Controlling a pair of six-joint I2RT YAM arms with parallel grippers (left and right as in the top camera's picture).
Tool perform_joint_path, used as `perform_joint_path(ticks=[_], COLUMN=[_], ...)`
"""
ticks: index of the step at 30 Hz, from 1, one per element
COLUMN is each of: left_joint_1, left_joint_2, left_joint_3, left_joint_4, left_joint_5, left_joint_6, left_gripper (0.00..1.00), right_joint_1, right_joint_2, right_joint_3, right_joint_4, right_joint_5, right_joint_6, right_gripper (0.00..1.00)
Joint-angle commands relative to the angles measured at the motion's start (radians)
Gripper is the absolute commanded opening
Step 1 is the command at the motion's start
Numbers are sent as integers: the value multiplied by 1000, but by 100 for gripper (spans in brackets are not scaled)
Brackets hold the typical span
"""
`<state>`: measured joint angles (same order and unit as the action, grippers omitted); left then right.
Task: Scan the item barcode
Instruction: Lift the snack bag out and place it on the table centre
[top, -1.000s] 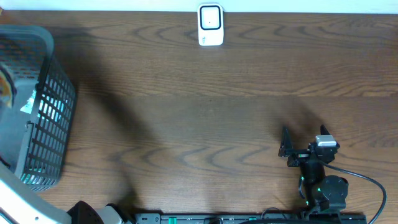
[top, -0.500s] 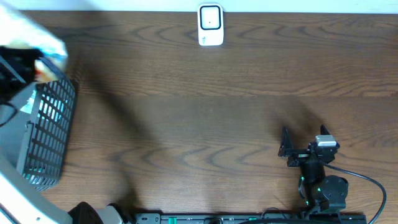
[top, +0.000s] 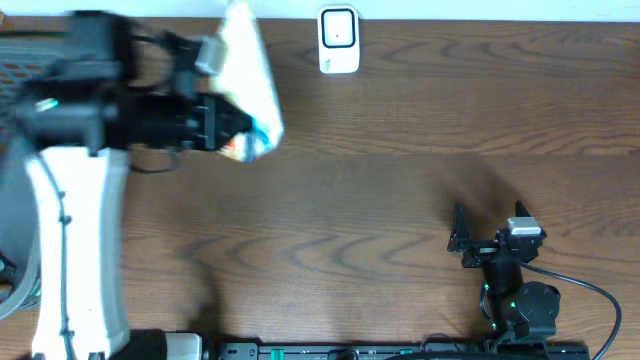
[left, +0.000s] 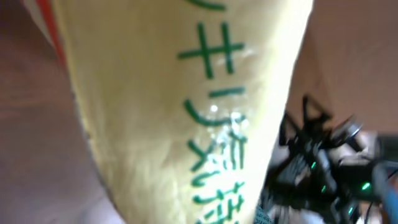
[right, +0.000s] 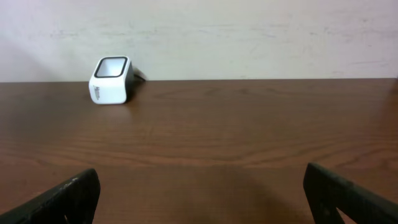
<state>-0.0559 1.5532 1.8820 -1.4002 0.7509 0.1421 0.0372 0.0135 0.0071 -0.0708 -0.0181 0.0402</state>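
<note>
I should keep moving the snack bag (top: 252, 82) toward the table's middle (top: 340, 197) with my left gripper and let go of the bag there, because the bag is clear of the grey basket and that middle is open.
The item is a pale yellow snack bag (top: 249, 85) with green lettering, held in the air over the table's far left. My left gripper (top: 222, 122) is shut on the bag's lower end. In the left wrist view the bag (left: 186, 106) fills most of the frame and hides the jaws. The white barcode scanner (top: 338, 41) stands at the far edge, just right of the bag; it also shows in the right wrist view as the scanner (right: 111, 79) at upper left. My right gripper (top: 457, 232) rests low at the near right, open and empty (right: 202, 199).
A grey mesh basket (top: 8, 230) sits at the left edge, mostly hidden under my left arm (top: 75, 230). The right arm's base and cable (top: 525, 300) occupy the near right corner. Brown wooden table (top: 380, 200) lies between the arms.
My left arm has swung up out of the basket and rightwards with the bag, which now hangs close to the scanner. The right arm has not moved.
</note>
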Motion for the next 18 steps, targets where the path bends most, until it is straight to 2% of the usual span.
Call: perform_joint_path(ticks=[1, 5, 8, 18], left_joint_1=[-116, -228, -292, -418], left_joint_2=[27, 68, 100, 230], left_joint_3=[-9, -13, -13, -13], left_joint_4=[3, 3, 2, -8], left_joint_5=[-172, -351, -428, -431], left_joint_6=[-71, -165, -244, -322], left_gripper=[7, 7, 7, 7], right_joint_1=[10, 10, 10, 10], right_joint_2=[0, 0, 0, 0], right_joint_3=[-2, -2, -2, -2], right_joint_4=[-5, -5, -5, -5], right_joint_5=[5, 5, 5, 5], right_joint_6=[-11, -12, -12, -12], right_gripper=[99, 99, 99, 99])
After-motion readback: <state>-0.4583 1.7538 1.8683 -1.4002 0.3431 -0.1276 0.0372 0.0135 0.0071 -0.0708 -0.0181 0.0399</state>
